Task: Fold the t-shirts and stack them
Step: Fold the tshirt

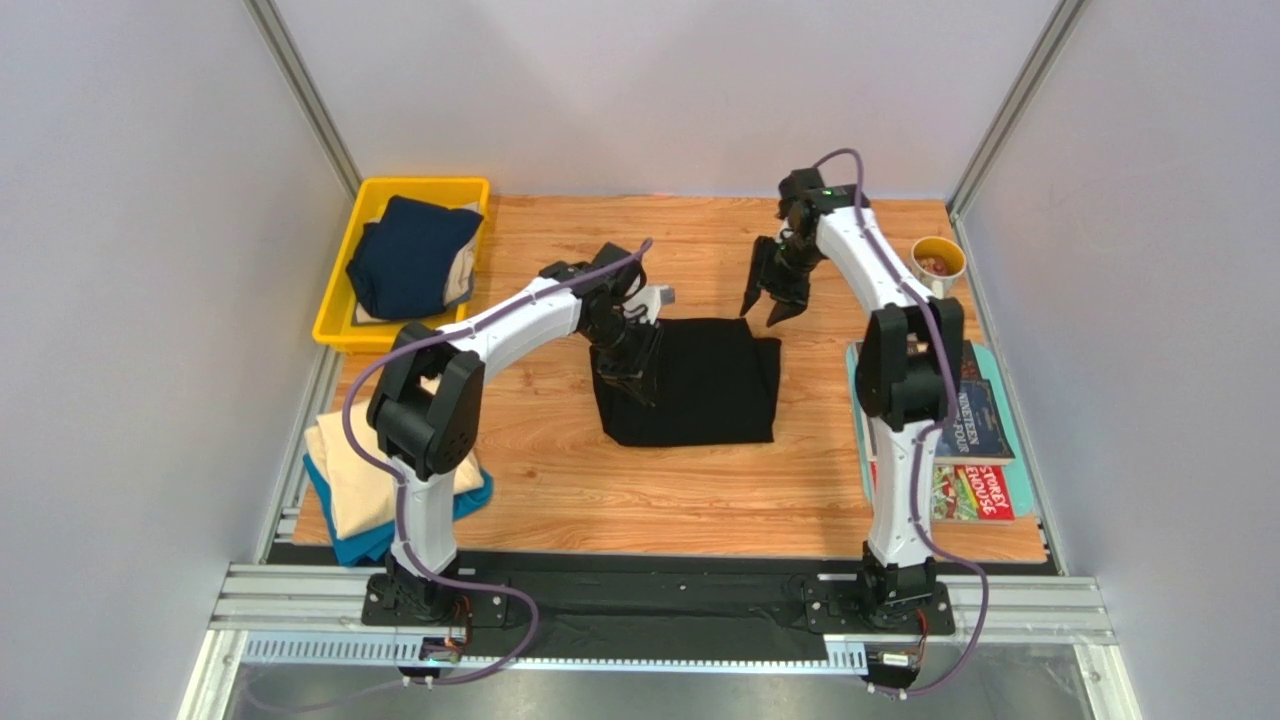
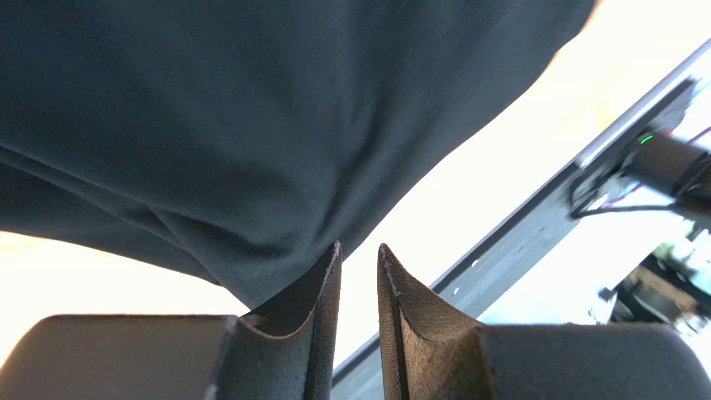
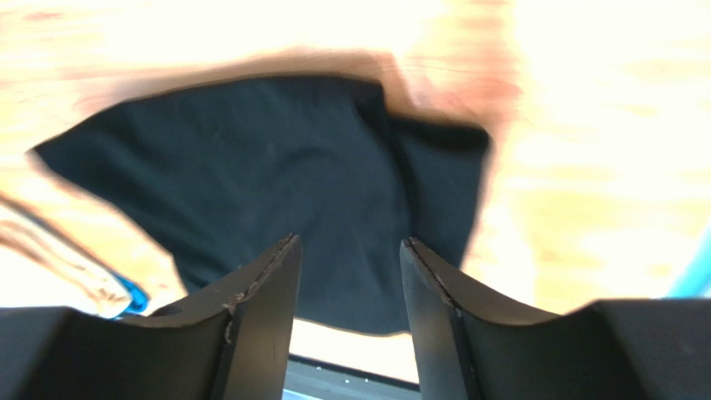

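Note:
My right gripper is above the black t-shirt's far right corner. It should swing back and take the t-shirt's side edge (image 1: 775,365) facing the magazines, opposite my left gripper.
A black t-shirt (image 1: 699,387) lies folded in a rough square on the middle of the wooden table. My left gripper (image 1: 628,348) is over its near left part. In the left wrist view the jaws (image 2: 359,247) stand slightly open with a bare gap, and the black cloth (image 2: 209,125) hangs just left of the left finger. My right gripper (image 1: 769,305) hovers open above the far right corner, with the shirt (image 3: 275,167) below and nothing between its fingers (image 3: 349,240). A navy t-shirt (image 1: 413,255) lies in the bin. A cream t-shirt (image 1: 376,473) rests on a teal-blue one (image 1: 358,537) at the near left.
The yellow plastic bin (image 1: 338,308) stands at the far left corner. Colourful books (image 1: 977,443) lie along the right edge, with a small cup (image 1: 938,264) behind them. Grey walls close in the table on three sides.

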Available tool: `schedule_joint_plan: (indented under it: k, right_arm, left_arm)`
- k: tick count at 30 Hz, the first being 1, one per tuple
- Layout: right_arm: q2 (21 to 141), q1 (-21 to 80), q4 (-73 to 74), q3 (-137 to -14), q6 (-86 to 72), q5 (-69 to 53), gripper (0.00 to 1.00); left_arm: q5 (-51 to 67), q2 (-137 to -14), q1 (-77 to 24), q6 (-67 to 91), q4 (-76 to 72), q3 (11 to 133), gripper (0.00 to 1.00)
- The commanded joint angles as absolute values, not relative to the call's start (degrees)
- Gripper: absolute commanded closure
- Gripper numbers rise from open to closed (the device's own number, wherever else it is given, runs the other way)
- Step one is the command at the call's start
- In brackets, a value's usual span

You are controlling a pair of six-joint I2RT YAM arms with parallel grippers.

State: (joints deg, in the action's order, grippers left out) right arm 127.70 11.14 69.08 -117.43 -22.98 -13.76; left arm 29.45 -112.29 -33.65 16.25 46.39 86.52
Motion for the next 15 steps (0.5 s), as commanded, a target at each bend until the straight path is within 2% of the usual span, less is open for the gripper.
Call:
schedule_joint_plan:
  k: [1,8,15]
  right_arm:
    - [115.24,7.92,63.2,-105.79,-23.38,-15.21,0.42]
    - [111.18,4.22,51.69,-84.85,-26.36,-28.88,0.41]
    - [114.61,3.96,44.13,-79.46,-27.77,-35.51,0.41]
  left_arm:
    - [27.69,-111.8,-31.47,14.77,50.0,92.63,0.71]
    - [27.69,-109.34,-26.11,14.77,49.57,89.48,0.71]
    - [25.75,-108.63,-25.31,13.97,51.24,89.56,0.71]
